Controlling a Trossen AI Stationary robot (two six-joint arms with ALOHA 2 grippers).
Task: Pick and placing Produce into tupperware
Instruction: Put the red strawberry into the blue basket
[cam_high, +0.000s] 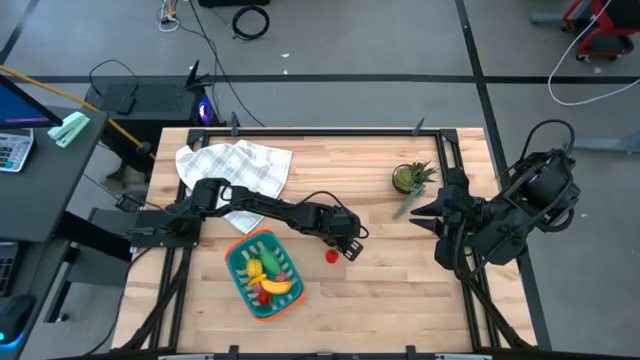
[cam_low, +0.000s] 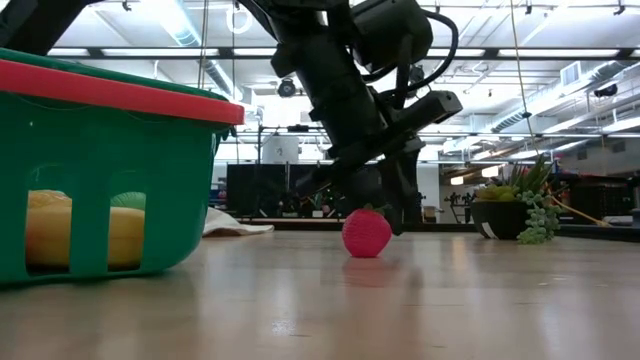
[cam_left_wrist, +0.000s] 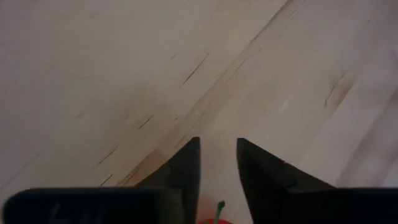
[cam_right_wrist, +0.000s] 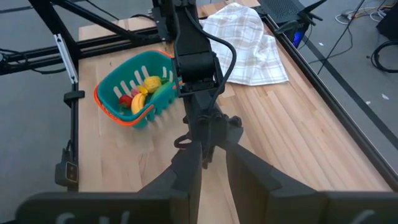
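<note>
Next, I open my left gripper's fingers wider, move them over the red piece (cam_high: 331, 256) and close them, because they are beside it with a narrow gap (cam_left_wrist: 217, 171).
A small red piece with a green stem (cam_low: 366, 232) rests on the wood table just right of the teal, orange-rimmed tupperware (cam_high: 240, 262). It also shows as the red piece (cam_high: 331, 256) from above. My left gripper (cam_high: 348, 245) hovers low right beside it, fingers slightly open. In the left wrist view the red piece (cam_left_wrist: 217, 216) peeks out between the finger bases of the left gripper (cam_left_wrist: 218, 142). I see no touch. The tupperware holds a banana (cam_high: 279, 287), a yellow piece (cam_high: 254, 268), a green piece and small red pieces. My right gripper (cam_high: 418, 220) waits open at the table's right.
A white checked cloth (cam_high: 235, 165) lies at the far left of the table. A small potted plant (cam_high: 412, 178) stands far right of centre, close to the right gripper. Bare wood lies along the near edge, right of the tupperware.
</note>
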